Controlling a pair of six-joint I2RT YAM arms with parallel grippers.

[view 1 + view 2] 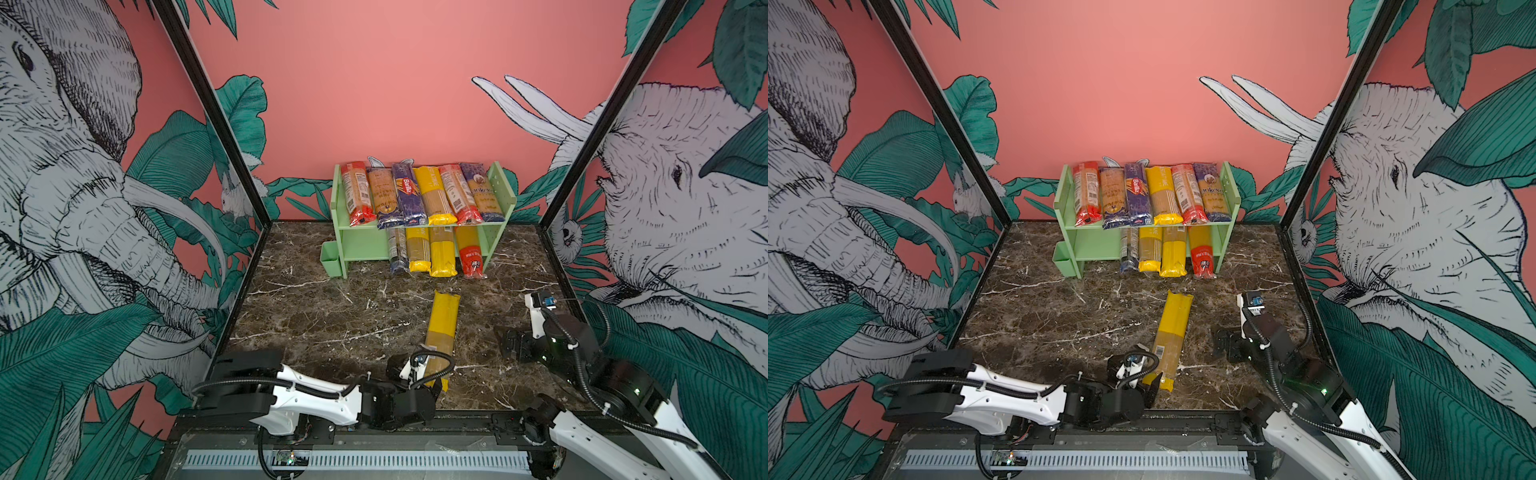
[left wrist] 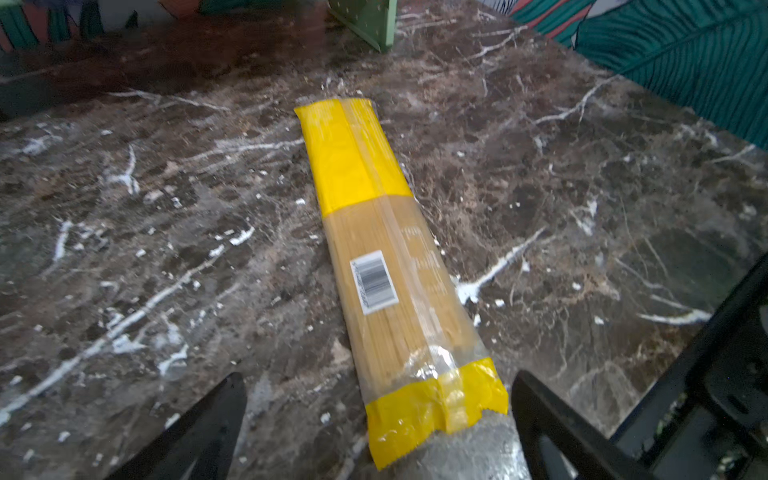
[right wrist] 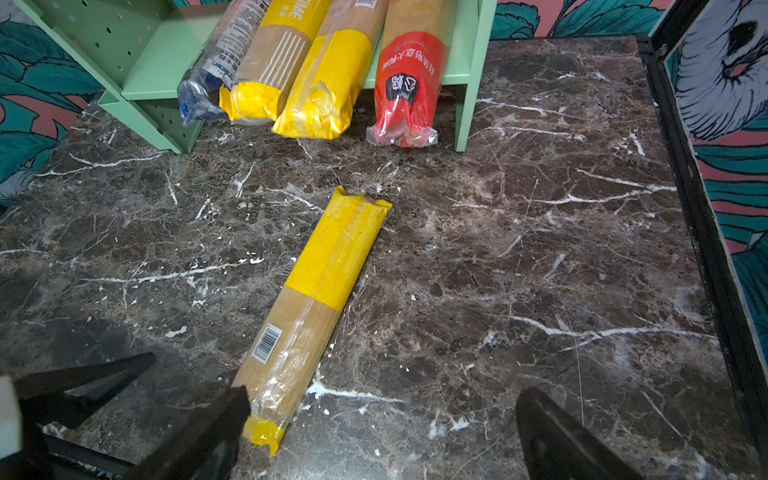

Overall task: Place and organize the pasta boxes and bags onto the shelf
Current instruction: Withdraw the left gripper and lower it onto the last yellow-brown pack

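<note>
My left gripper's fingers get only as far as the spaghetti pack's flat near end, so I should go farther along and take hold of the pack's clear part by its barcode.
One yellow-ended spaghetti pack lies flat on the marble table, pointing towards the shelf. My left gripper is open. The pack's near end lies between its fingers with a gap on each side. My right gripper is open and empty, high over the table, well to the right of the pack. Several packs lie side by side on the shelf's top tier. Several more sit on the lower tier, their ends sticking out over the table.
A small green cup hangs on the shelf's left side. The lower tier's left part holds no packs. Black frame posts and printed walls close in the table on both sides and at the back.
</note>
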